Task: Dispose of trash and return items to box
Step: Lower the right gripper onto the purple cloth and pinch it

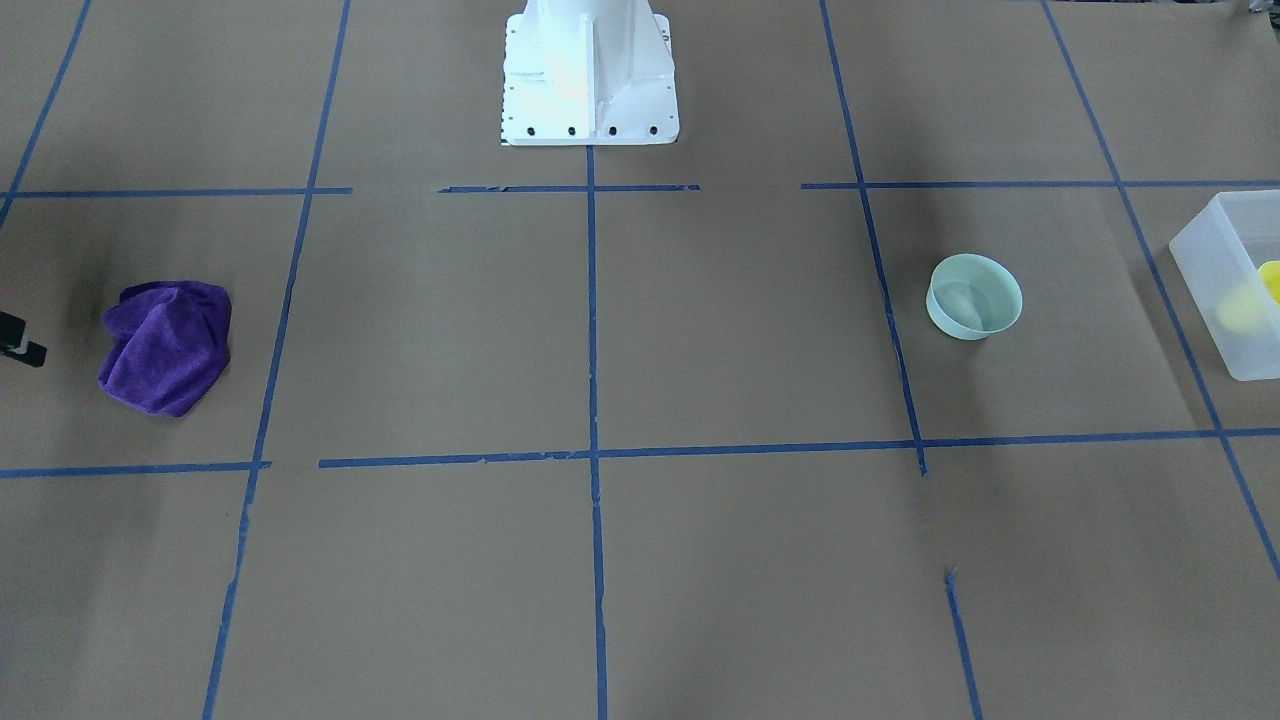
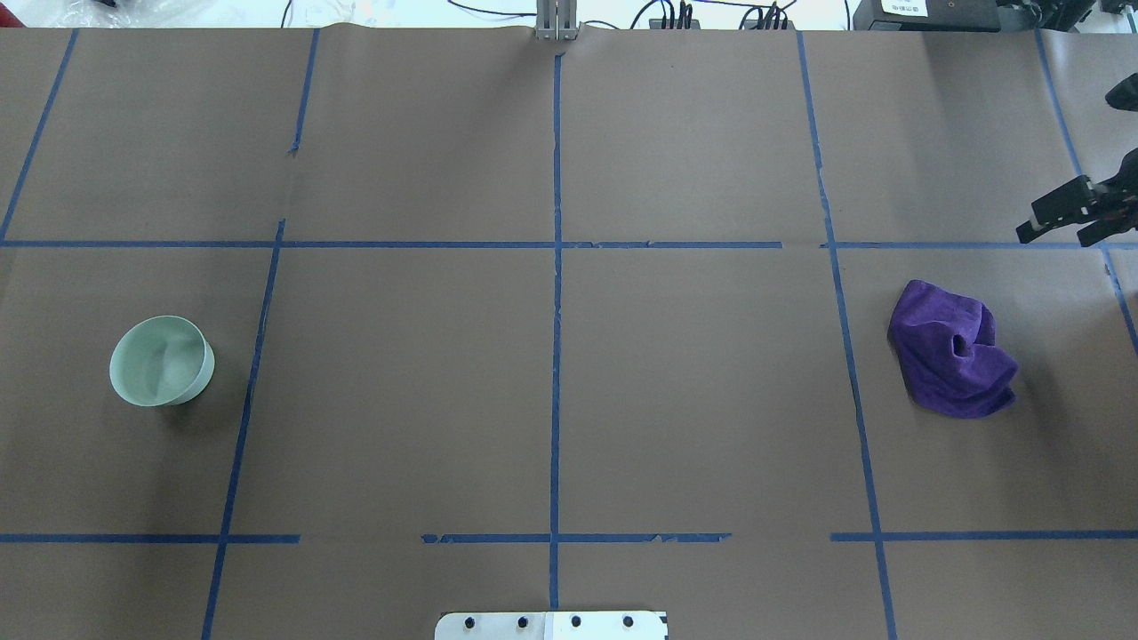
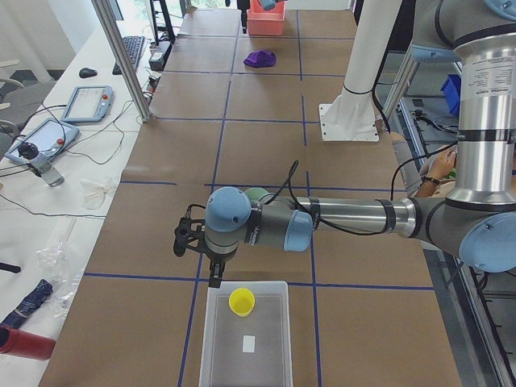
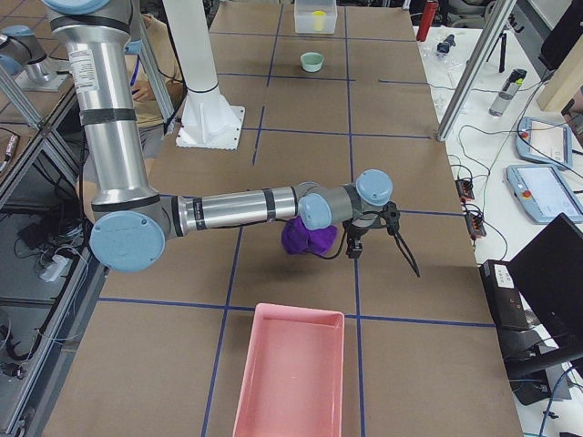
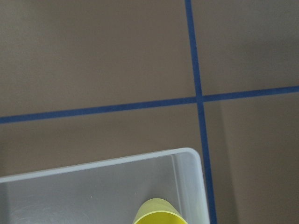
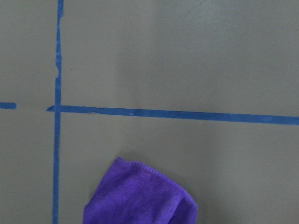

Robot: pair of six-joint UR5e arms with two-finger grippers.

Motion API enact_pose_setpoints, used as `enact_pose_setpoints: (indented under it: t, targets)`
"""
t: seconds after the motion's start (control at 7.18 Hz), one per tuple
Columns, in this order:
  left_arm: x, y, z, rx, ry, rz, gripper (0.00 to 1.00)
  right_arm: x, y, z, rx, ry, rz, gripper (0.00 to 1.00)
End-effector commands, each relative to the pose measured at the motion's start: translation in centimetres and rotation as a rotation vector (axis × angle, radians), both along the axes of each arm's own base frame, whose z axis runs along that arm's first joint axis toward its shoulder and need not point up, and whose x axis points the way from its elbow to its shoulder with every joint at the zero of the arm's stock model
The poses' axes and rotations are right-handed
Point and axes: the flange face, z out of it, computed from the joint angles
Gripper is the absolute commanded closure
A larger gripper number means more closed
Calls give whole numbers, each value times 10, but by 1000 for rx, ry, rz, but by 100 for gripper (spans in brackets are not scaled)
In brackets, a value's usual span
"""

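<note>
Soft folds [image 1: 144, 307] are loose in the middle and on the right side of the purple cloth [image 1: 170, 360]. The cloth will draw in narrower and hang limp when I lift it by a fold.
The yellow cup [image 3: 241, 301] stands inside the translucent box [image 3: 270, 355] at the table's left end. It also shows in the left wrist view [image 5: 159, 213] near the box's corner [image 5: 189, 156]. My left gripper [image 3: 196, 262] hovers just beyond the box's far wall; I cannot tell whether it is open or shut. My right gripper [image 2: 1053, 236] is open and empty, a little beyond a crumpled purple cloth [image 2: 953, 349]. The cloth shows at the bottom of the right wrist view [image 6: 140, 198].
A pale green bowl [image 2: 162, 360] stands upright on the table's left side, between the box and the robot base [image 1: 590, 90]. A pink tray [image 4: 291, 373] lies at the table's right end, near the cloth. Blue tape lines cross the brown paper.
</note>
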Motion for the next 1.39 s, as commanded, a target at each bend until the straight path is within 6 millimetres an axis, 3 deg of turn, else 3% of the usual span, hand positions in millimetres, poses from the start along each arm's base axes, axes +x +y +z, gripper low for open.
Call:
enact_pose_setpoints:
  t: [0.0, 0.14, 0.28, 0.42, 0.56, 0.7, 1.11, 1.25]
  targets:
    - [12, -4, -37, 34, 49, -32, 0, -79, 45, -21, -168, -84, 144, 0]
    - [20, -7, -39, 20, 59, -34, 0, -88, 55, -24, -249, -87, 177, 0]
    - [29, -10, -43, 25, 73, -51, 0, -94, 76, -11, -265, -57, 168, 1]
    - [39, -11, -47, 25, 86, -62, 0, -107, 80, -9, -259, -32, 179, 16]
    - [49, -13, -49, 20, 92, -49, 0, -111, 80, -4, -268, -6, 220, 68]
    - [75, -15, -49, 23, 91, 3, 0, -110, 82, -2, -269, -6, 219, 100]
    - [147, -17, -58, 87, 119, 121, 0, -86, 109, 21, -252, -15, 211, 100]
    - [184, -13, -68, 43, 164, 118, 0, -57, 102, 9, -246, -45, 259, 100]
